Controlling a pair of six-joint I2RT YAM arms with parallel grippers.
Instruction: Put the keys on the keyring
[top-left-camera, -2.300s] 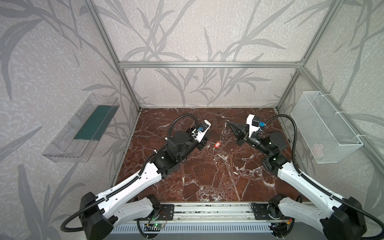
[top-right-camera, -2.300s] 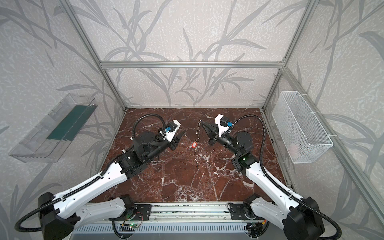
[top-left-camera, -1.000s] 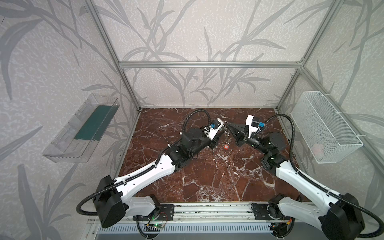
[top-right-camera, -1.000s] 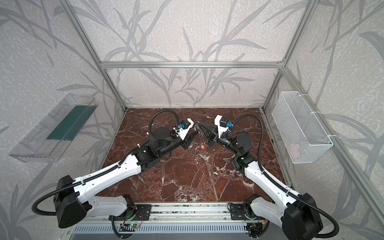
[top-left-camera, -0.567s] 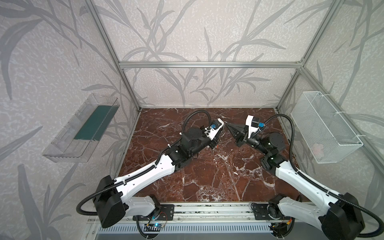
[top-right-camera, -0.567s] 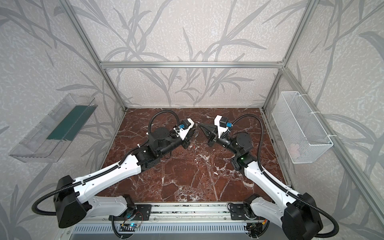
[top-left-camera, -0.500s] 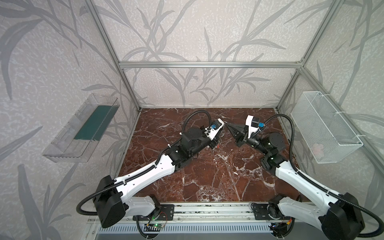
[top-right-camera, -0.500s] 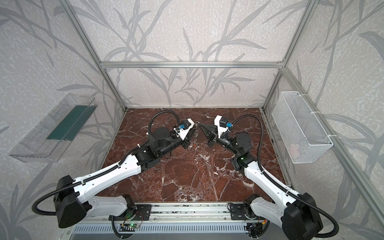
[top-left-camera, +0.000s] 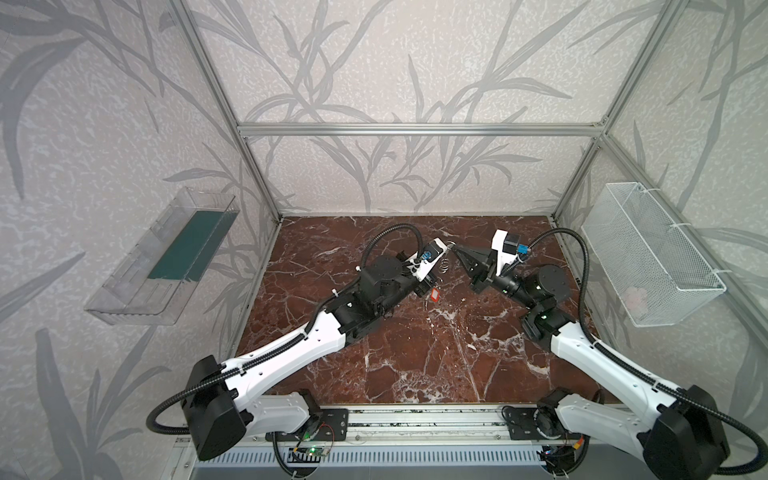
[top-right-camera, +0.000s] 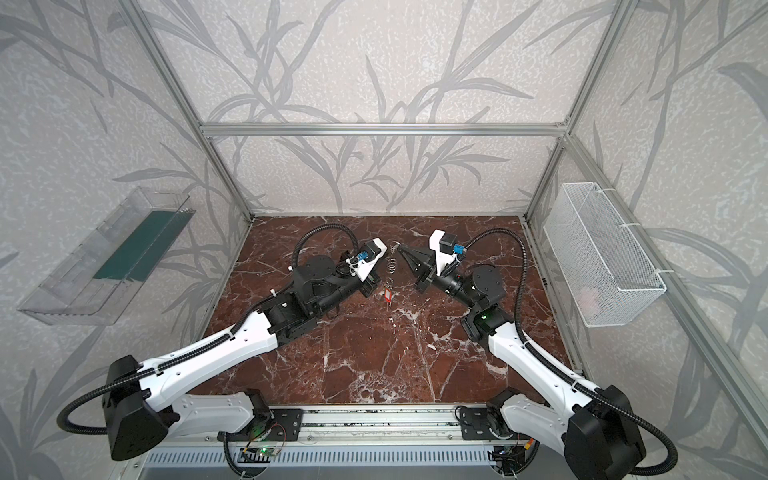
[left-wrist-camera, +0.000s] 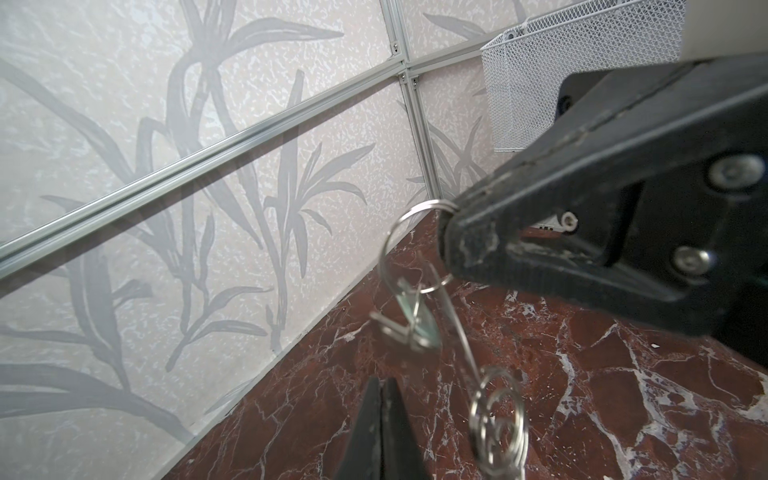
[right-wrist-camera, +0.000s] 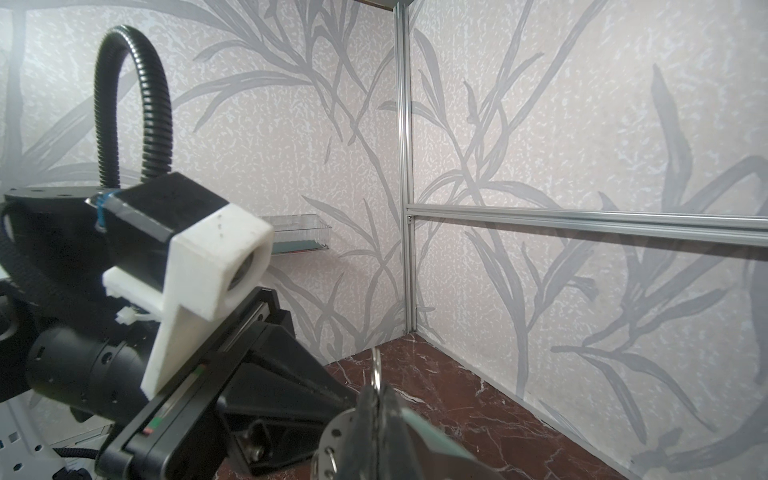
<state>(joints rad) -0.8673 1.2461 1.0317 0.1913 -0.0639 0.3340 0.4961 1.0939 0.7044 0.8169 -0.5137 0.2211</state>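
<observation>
The robot's left gripper is shut below the key's teal tag (left-wrist-camera: 424, 324), which hangs loose from the wire ring (left-wrist-camera: 417, 289), so the left gripper should open and grip the tag to keep it steady.
My right gripper (top-left-camera: 456, 248) (top-right-camera: 400, 248) (right-wrist-camera: 376, 388) is shut on a thin wire ring (left-wrist-camera: 409, 224) and holds it above the marble floor. From that ring hang the keyring (right-wrist-camera: 332, 446), a flat grey plate with small holes, blurred in the left wrist view (left-wrist-camera: 419, 328), and a chain of coiled wire rings (left-wrist-camera: 496, 415) (top-left-camera: 444, 266). One of the keys shows only as a red-orange tag (top-left-camera: 434, 295) (top-right-camera: 387, 295) low under the chain. My left gripper (top-left-camera: 430, 286) (top-right-camera: 376, 286) (left-wrist-camera: 382, 386) is shut beside the chain, with nothing seen between its fingers.
A white wire basket (top-left-camera: 648, 253) hangs on the right wall and a clear plastic shelf (top-left-camera: 166, 257) on the left wall. Aluminium frame posts stand at the back corners. The marble floor (top-left-camera: 415, 353) stretches toward the front rail.
The left arm has barely moved at the middle, and its jaws have closed. The red-orange tag hangs nearly where it was, now beside the left gripper's tip. The right arm has hardly moved.
</observation>
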